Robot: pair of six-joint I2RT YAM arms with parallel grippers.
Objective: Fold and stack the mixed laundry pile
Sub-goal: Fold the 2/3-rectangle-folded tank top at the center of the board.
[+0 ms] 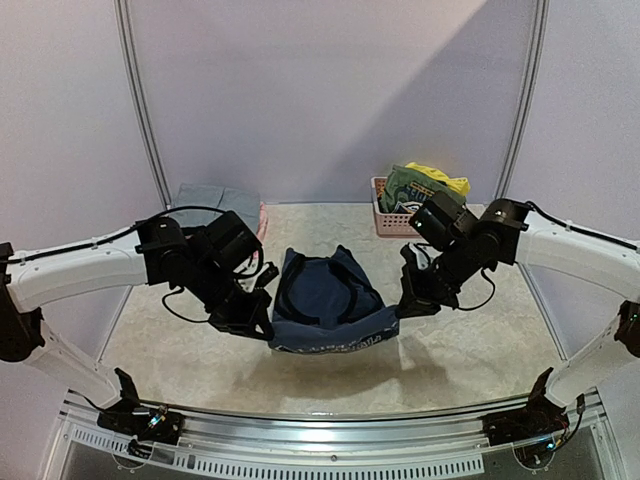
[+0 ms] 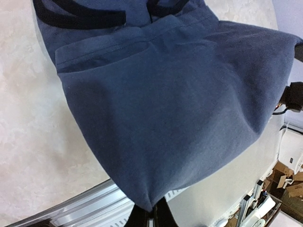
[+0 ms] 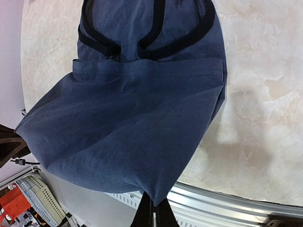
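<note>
The navy top's near edge (image 1: 335, 342) is spread wide and the top's far part is flat, so my left gripper should go on to the navy top's far end (image 1: 293, 256) and let go there.
The navy tank top (image 1: 330, 300) with white lettering along its near edge hangs between my two grippers above the middle of the table, its far part resting on the tabletop. My left gripper (image 1: 262, 322) is shut on its left near corner (image 2: 151, 208). My right gripper (image 1: 406, 303) is shut on its right near corner (image 3: 155, 202). The black-trimmed armholes and neckline (image 3: 142, 42) lie at the far end. The green printed tee (image 1: 412, 190) and yellow piece (image 1: 445, 178) sit in the pink basket (image 1: 382, 218). A grey garment (image 1: 210, 200) lies at the far left.
The pink slatted basket stands at the far right of the marble-patterned table (image 1: 480, 350). The metal front rail (image 1: 330, 430) runs along the near edge. Curved frame posts (image 1: 140, 100) stand at the back.
</note>
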